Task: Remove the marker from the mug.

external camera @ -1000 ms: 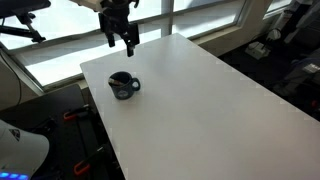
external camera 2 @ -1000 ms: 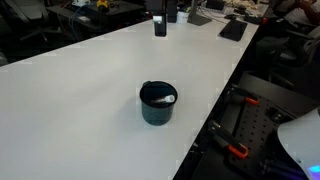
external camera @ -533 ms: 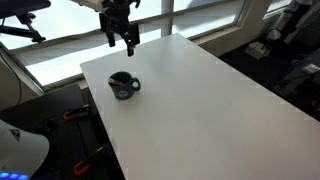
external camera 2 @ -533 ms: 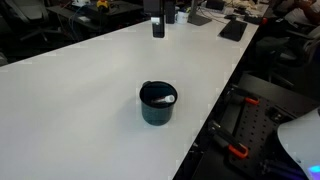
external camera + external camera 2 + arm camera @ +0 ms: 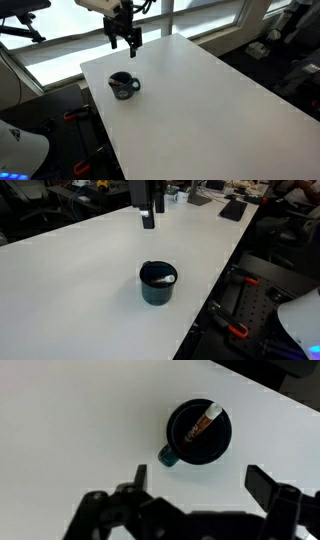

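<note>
Next, I swing back over the mug (image 5: 158,277) and lower toward the marker, because my gripper hangs past the mug with the marker (image 5: 204,422) outside its open fingers.
The small dark blue-grey mug (image 5: 123,85) stands on the white table (image 5: 210,100) near its edge; it also shows in the other exterior view (image 5: 158,283) and from above in the wrist view (image 5: 199,432). A marker (image 5: 203,422) with a white end lies slanted inside it, also seen as a pale patch in an exterior view (image 5: 165,278). My gripper (image 5: 124,42) hangs in the air above the far part of the table, beyond the mug, also seen in the other exterior view (image 5: 148,220). In the wrist view the gripper (image 5: 198,482) is open and empty, jaws wide apart, with the mug above them in the picture.
The table's edges drop off to the floor on both long sides. Black robot-base hardware with orange clamps (image 5: 240,330) stands beside the table. Windows (image 5: 190,15) run behind the table, and desks with clutter (image 5: 225,195) lie beyond its far end.
The gripper has shifted a little toward the mug over the table and stays open. The mug and marker have not moved.
</note>
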Controlling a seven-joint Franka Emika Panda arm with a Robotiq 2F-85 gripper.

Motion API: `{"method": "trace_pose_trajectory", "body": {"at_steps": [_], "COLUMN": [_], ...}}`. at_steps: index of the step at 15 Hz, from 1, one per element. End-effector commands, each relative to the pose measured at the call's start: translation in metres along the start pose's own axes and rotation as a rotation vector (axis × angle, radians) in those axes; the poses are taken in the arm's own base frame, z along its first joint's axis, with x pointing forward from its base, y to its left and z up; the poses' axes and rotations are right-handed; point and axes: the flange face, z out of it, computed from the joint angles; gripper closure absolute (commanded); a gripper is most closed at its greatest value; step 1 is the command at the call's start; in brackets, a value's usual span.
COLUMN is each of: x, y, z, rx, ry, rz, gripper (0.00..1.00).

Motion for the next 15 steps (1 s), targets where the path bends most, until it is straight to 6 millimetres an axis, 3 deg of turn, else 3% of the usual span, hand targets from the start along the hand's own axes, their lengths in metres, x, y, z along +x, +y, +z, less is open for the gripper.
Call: {"method": "trace_pose_trajectory", "body": {"at_steps": [1, 6, 11, 15], "x": [0.020, 0.015, 0.002, -0.001], "y": [-0.013, -0.015, -0.004, -0.004], "z": [0.009, 0.025, 0.022, 0.028], "rx": [0.009, 0.021, -0.001, 0.016], "ry": [-0.038, -0.158, -0.261, -0.285], "rz": [-0.054, 0.009, 0.143, 0.142], "gripper": [0.00, 0.00, 0.00, 0.00]}}
